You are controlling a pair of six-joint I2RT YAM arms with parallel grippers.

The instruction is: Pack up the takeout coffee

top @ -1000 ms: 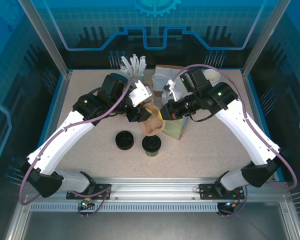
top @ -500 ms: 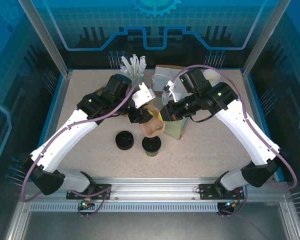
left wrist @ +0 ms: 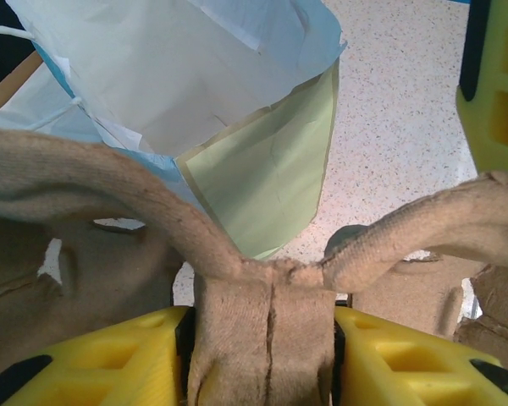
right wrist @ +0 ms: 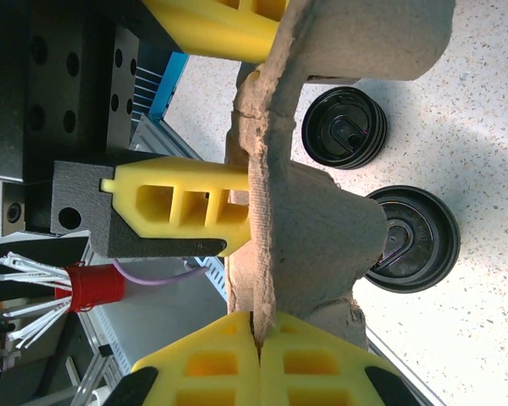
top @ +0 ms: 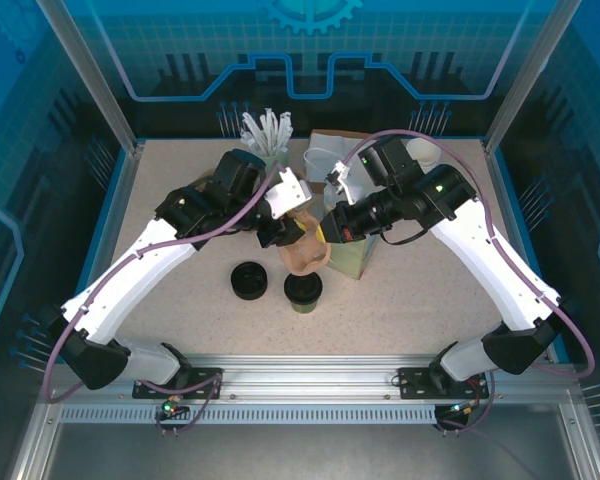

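I should use my right gripper to let go of the carrier and steady the bag's rim, because my left gripper has the carrier by its middle rib but the paper bag's opening stands unheld.
The takeout coffee, an olive-sided cup with a black lid, stands on the table in front of the arms; from the right wrist its lid shows below. Just behind it a brown pulp cup carrier hangs between both grippers. My left gripper has its yellow fingers pressed on either side of the carrier's middle rib. My right gripper is shut on the carrier's thin edge. The green and white paper bag stands right behind the carrier, its mouth open.
A squat stack of black lids sits left of the coffee. A pale green holder of white straws and some cups stand at the back. The table's front strip lies open toward the rail.
The left jaws have narrowed onto the carrier's rib and the left wrist has shifted slightly right. The right arm, the carrier and the coffee have stayed put.
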